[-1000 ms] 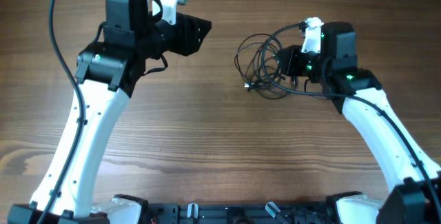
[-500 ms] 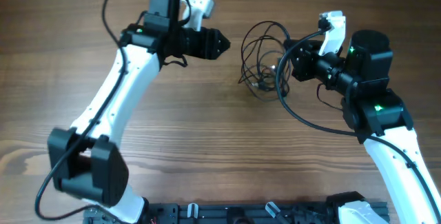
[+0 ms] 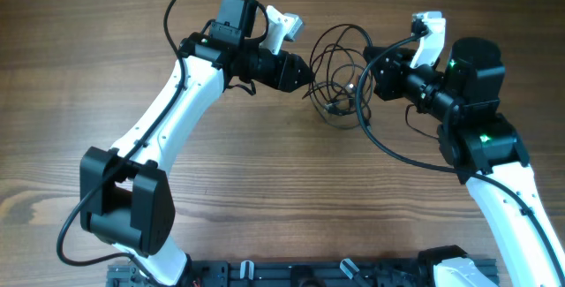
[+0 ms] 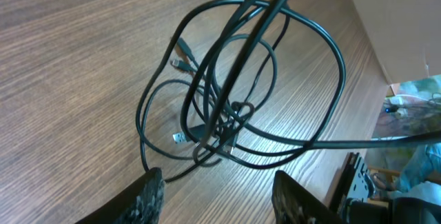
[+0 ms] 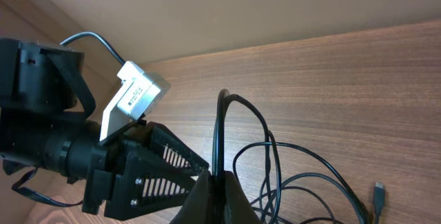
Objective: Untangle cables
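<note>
My left gripper's open fingers are below the cable's raised loop (image 5: 222,104). My left gripper should go up and take the loop, so that my right gripper is free for the tangle (image 3: 340,95).
The cables (image 3: 338,73) are a tangle of thin black loops on the wooden table between my two grippers. My right gripper (image 3: 367,73) is shut on one strand of them (image 5: 222,120) and holds that loop raised, with the fingers pinched at the bottom of the right wrist view (image 5: 219,182). My left gripper (image 3: 305,73) is open and empty, just left of the tangle. In the left wrist view its fingers (image 4: 220,196) straddle bare wood in front of the cables (image 4: 227,107). Small silvery plug ends (image 4: 179,138) lie at the tangle's left side.
A thicker black cable wired to the right arm (image 3: 381,146) hangs in a wide loop beside the tangle. The table's edge (image 4: 365,45) lies beyond the cables in the left wrist view. The left gripper's camera mount (image 5: 134,96) shows in the right wrist view.
The left arm has swung right and down until its open gripper is at the tangle's left edge. The right gripper has lifted the cables within the last second.
</note>
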Action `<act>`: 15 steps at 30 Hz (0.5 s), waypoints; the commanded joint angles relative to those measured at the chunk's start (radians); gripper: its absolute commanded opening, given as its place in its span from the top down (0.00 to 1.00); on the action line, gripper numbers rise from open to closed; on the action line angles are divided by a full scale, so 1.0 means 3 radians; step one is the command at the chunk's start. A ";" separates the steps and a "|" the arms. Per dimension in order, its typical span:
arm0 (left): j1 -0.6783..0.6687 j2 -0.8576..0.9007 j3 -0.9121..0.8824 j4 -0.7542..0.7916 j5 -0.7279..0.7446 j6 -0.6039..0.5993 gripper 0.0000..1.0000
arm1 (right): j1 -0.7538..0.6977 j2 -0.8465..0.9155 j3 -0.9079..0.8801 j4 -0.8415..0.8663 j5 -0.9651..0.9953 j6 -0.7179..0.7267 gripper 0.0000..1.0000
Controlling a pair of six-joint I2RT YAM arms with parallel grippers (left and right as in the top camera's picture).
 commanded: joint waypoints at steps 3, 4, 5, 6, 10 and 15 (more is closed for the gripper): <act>-0.0010 0.0011 0.0003 -0.0027 0.0069 0.0060 0.47 | -0.0009 -0.0071 0.0048 0.0031 0.0031 0.0043 0.96; -0.0024 0.0011 0.0003 -0.0027 0.0079 0.0057 0.47 | -0.0008 -0.0071 0.0048 0.0031 0.0031 0.0048 0.96; -0.0070 0.0011 0.0003 -0.0024 0.0078 0.0051 0.47 | -0.0009 -0.0071 0.0048 0.0029 0.0031 0.0046 0.96; -0.0114 0.0011 0.0003 -0.0014 0.0078 0.0051 0.47 | -0.0008 -0.0071 0.0048 0.0029 0.0031 0.0047 0.96; -0.0268 0.0011 0.0003 0.0146 0.0075 0.0051 0.47 | -0.0008 -0.0071 0.0048 0.0005 0.0003 0.0047 0.96; -0.0406 0.0011 0.0003 0.0519 -0.0130 -0.0037 0.52 | -0.0008 -0.0071 0.0048 -0.0072 -0.0019 0.0043 0.96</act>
